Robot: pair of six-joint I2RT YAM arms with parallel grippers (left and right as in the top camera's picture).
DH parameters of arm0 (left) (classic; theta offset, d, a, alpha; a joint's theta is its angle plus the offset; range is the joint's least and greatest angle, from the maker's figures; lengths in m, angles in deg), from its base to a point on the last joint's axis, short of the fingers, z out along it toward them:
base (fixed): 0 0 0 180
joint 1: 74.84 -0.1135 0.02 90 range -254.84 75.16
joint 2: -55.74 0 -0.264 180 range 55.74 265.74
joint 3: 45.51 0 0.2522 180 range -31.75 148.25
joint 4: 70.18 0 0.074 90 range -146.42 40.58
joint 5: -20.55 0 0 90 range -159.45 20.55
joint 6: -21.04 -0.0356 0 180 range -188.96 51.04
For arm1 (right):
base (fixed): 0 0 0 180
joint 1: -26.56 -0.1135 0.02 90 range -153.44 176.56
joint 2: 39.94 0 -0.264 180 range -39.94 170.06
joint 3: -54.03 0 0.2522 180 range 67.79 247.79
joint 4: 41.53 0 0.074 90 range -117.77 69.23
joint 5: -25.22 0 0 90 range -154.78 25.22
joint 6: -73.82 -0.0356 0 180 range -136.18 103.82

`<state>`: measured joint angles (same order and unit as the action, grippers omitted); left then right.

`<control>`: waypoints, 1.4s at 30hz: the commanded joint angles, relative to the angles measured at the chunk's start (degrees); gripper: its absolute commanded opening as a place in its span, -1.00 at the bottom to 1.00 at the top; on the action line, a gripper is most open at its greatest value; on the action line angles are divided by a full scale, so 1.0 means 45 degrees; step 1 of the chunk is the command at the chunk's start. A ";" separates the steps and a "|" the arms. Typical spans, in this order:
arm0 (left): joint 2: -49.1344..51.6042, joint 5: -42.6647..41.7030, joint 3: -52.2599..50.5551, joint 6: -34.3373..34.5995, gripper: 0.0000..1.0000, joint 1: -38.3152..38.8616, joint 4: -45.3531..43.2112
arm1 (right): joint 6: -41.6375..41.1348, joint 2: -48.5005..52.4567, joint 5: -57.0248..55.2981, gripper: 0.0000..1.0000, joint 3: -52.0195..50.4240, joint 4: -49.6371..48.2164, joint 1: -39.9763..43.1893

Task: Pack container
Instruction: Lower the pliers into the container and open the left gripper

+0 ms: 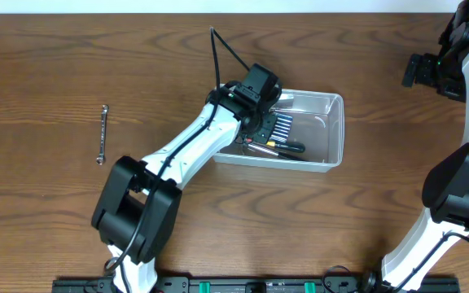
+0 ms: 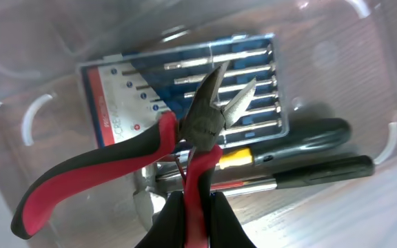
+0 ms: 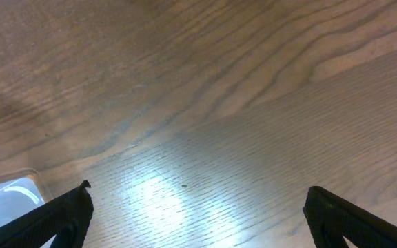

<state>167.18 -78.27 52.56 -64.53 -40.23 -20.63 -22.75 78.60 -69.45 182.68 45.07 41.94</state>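
Observation:
The pliers' jaws (image 2: pixel 211 110) are hanging above the blue screwdriver set (image 2: pixel 178 88), within the container's sides, so the robot's left gripper should keep going down until the pliers rest there.
The clear plastic container (image 1: pixel 332 130) sits at the table's middle. My left gripper (image 1: pixel 255 114) is over its left half, shut on one red-and-black handle of a pair of pliers (image 2: pixel 198 131), which hang above the contents. In the container lie a blue screwdriver set (image 2: pixel 185 76) and two black-handled screwdrivers (image 2: pixel 309 134). My right gripper (image 3: pixel 195 207) is open and empty over bare table at the far right (image 1: pixel 422 69). A corner of the container shows in the right wrist view (image 3: pixel 9 196).
A silver wrench (image 1: pixel 102 134) lies on the wooden table to the left of the container.

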 commanded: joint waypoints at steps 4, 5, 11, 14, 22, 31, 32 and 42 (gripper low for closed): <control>0.0393 -0.0058 0.0243 -0.0175 -0.88 -0.0005 0.0029 | -0.0151 -0.0024 -0.0053 0.99 -0.0039 0.0000 0.0068; 0.0393 -0.0053 0.0243 -0.0175 -0.88 -0.0005 0.0024 | -0.0151 -0.0024 -0.0049 0.98 -0.0039 0.0000 0.0068; 0.0597 -0.0049 0.0243 -0.0165 -0.88 -0.0005 0.0034 | -0.0151 -0.0024 -0.0049 0.98 -0.0039 0.0000 0.0073; 0.0811 -0.0049 0.0243 -0.0165 -0.88 -0.0005 0.0034 | -0.0151 -0.0024 -0.0053 0.99 -0.0039 0.0000 0.0068; 0.0952 -0.0044 0.0243 -0.0170 -0.88 -0.0019 0.0034 | -0.0151 -0.0024 -0.0049 0.98 -0.0039 0.0000 0.0073; 0.0957 -0.0044 0.0243 -0.0170 -0.86 -0.0019 0.0034 | -0.0151 -0.0024 -0.0053 0.98 -0.0039 0.0000 0.0073; 0.0957 -0.0044 0.0243 -0.0170 -0.86 -0.0019 0.0034 | -0.0151 -0.0024 -0.0053 0.98 -0.0039 0.0000 0.0078; 0.0957 -0.0044 0.0214 -0.0170 -0.88 -0.0019 0.0024 | -0.0151 -0.0024 -0.0049 0.99 -0.0039 0.0000 0.0073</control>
<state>171.27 -78.29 52.56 -64.53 -40.23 -20.63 -22.75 78.60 -69.45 182.68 45.07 41.94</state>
